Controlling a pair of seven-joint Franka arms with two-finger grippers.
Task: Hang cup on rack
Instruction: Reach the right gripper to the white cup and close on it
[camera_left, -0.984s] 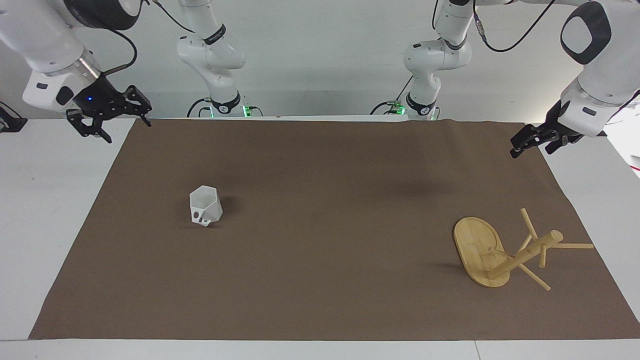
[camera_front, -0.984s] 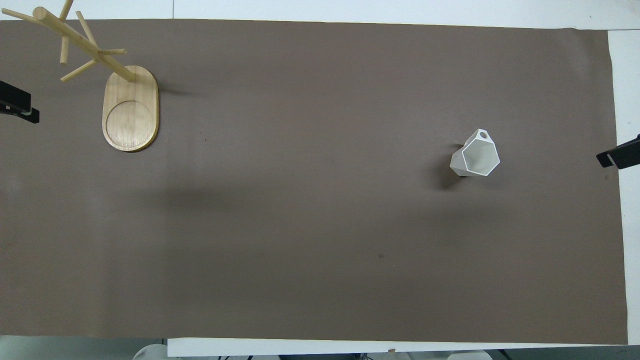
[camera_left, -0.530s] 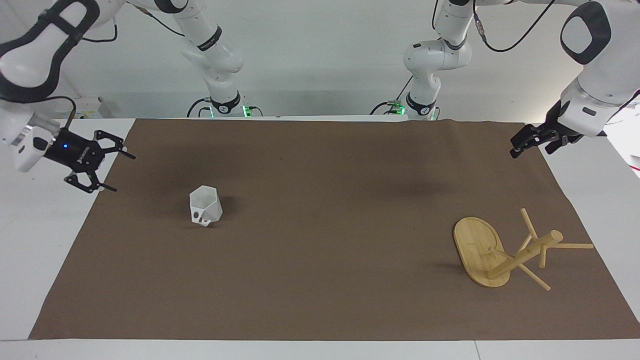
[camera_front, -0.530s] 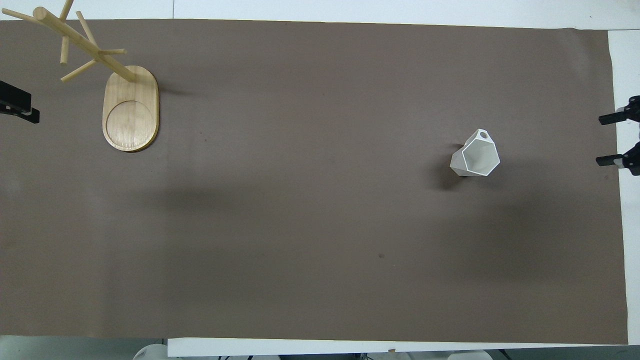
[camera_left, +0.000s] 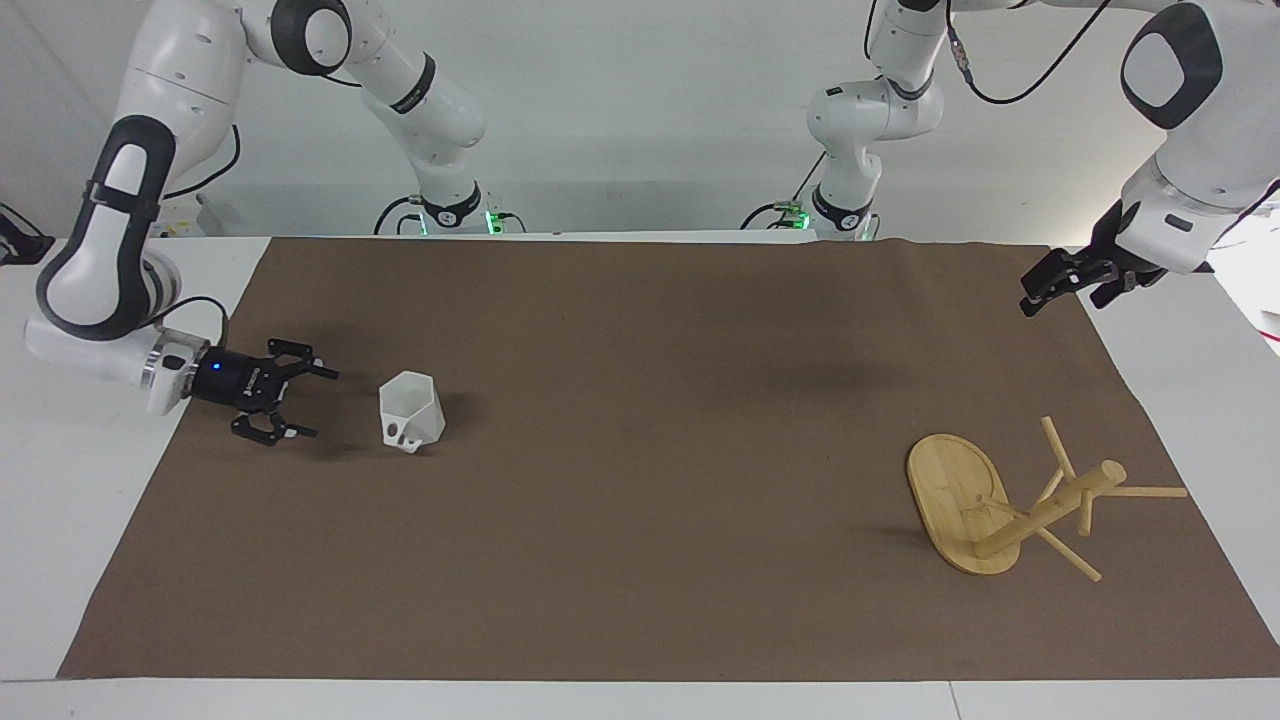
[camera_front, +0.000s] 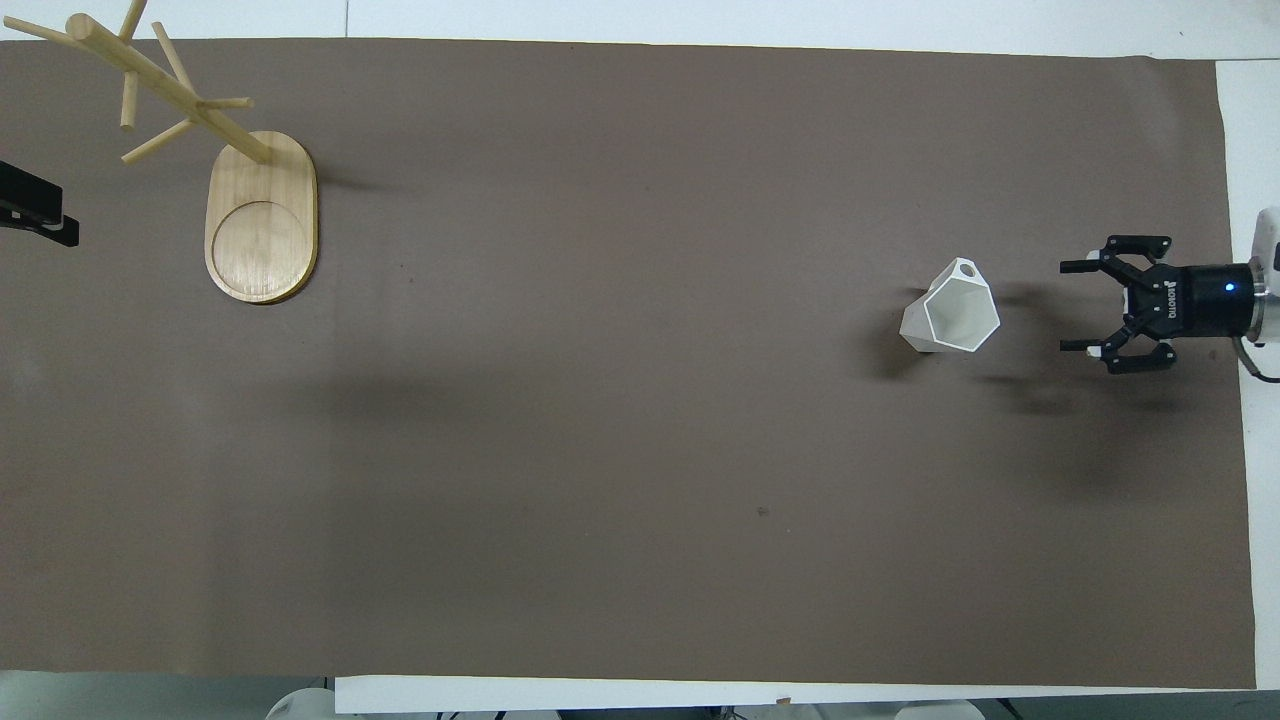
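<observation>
Both sides of the white cup (camera_front: 956, 310) line up with the open fingers, so my right gripper should keep going in low until the fingers straddle the cup's body (camera_left: 409, 409).
The white faceted cup (camera_left: 411, 410) stands upright on the brown mat toward the right arm's end, its handle on the side farther from the robots; it also shows in the overhead view (camera_front: 953, 318). My right gripper (camera_left: 322, 404) is open and low over the mat beside the cup, fingers pointing at it, a short gap away; it also shows in the overhead view (camera_front: 1065, 306). The bamboo rack (camera_left: 1040, 510) stands upright toward the left arm's end, seen from above too (camera_front: 255, 215). My left gripper (camera_left: 1035, 293) waits raised over the mat's edge, nearer the robots than the rack.
A brown mat (camera_left: 640, 560) covers most of the white table (camera_left: 90, 520). The rack's thin pegs (camera_left: 1145, 491) stick out around its post.
My right gripper has come down from high outside the mat's edge and moved in low beside the cup, fingers open toward it. The left arm, cup and rack have not moved.
</observation>
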